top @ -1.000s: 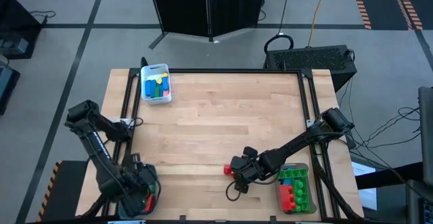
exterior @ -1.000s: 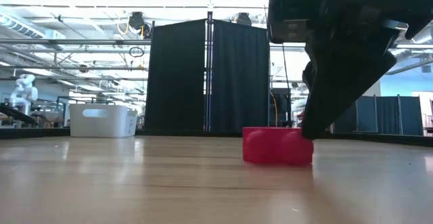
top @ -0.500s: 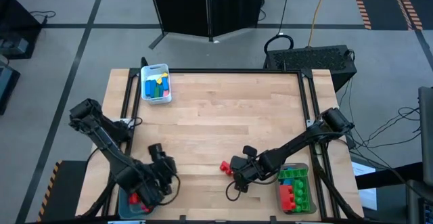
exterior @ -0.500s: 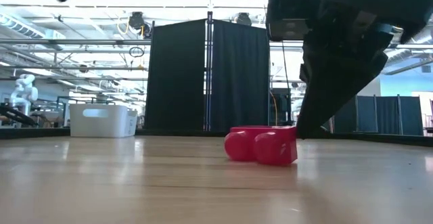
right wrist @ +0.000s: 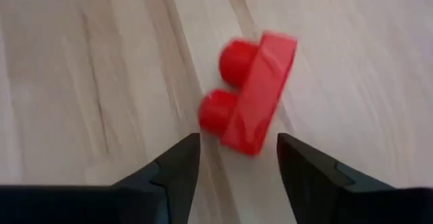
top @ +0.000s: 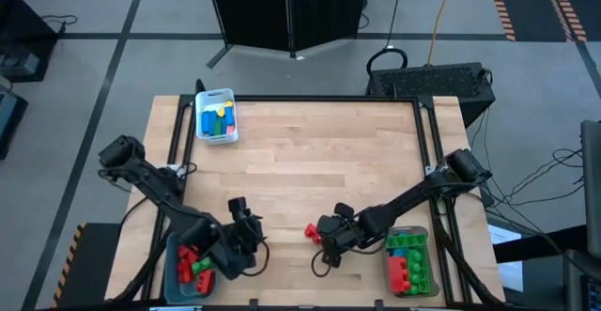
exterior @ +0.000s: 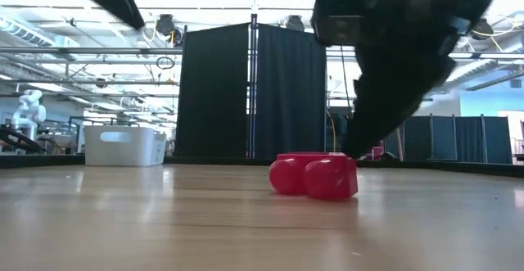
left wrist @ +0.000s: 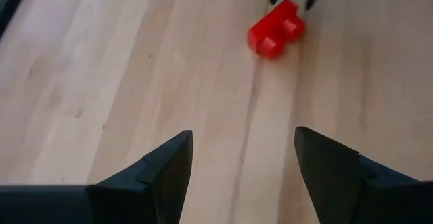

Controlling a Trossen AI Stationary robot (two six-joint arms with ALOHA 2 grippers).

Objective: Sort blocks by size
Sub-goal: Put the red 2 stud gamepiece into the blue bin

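Note:
I should pick up the red block (top: 311,231) with my right gripper and hand it to my left gripper, because the block lies by my right gripper, far from the teal bin (top: 193,274).
A red two-stud block (top: 308,230) lies on the wooden table (top: 310,151) near its front edge, on its side with the studs pointing level (right wrist: 250,102). My right gripper (top: 316,236) is open just right of it, fingertips low, either side of the block's near end (right wrist: 237,158). My left gripper (top: 246,228) is open and empty, left of the block and above the table, pointing at it (left wrist: 240,160); the block shows ahead in that view (left wrist: 274,28). My right gripper's open fingers (right wrist: 177,166) stand close beside the red block's end (right wrist: 247,146), slanting down from the table's right. I cannot tell whether a finger touches the block. The block rests on the table.
A white bin (top: 216,116) with blue, green and yellow blocks stands at the far left corner. A teal bin (top: 192,269) with red and green blocks sits at the near left. A clear bin (top: 409,262) with green and red blocks sits at the near right.
My left gripper has swung from over the teal bin toward the table's right, toward the red block. My right gripper has edged left, and the red block has slid a little left and turned about, its studs now pointing another way.

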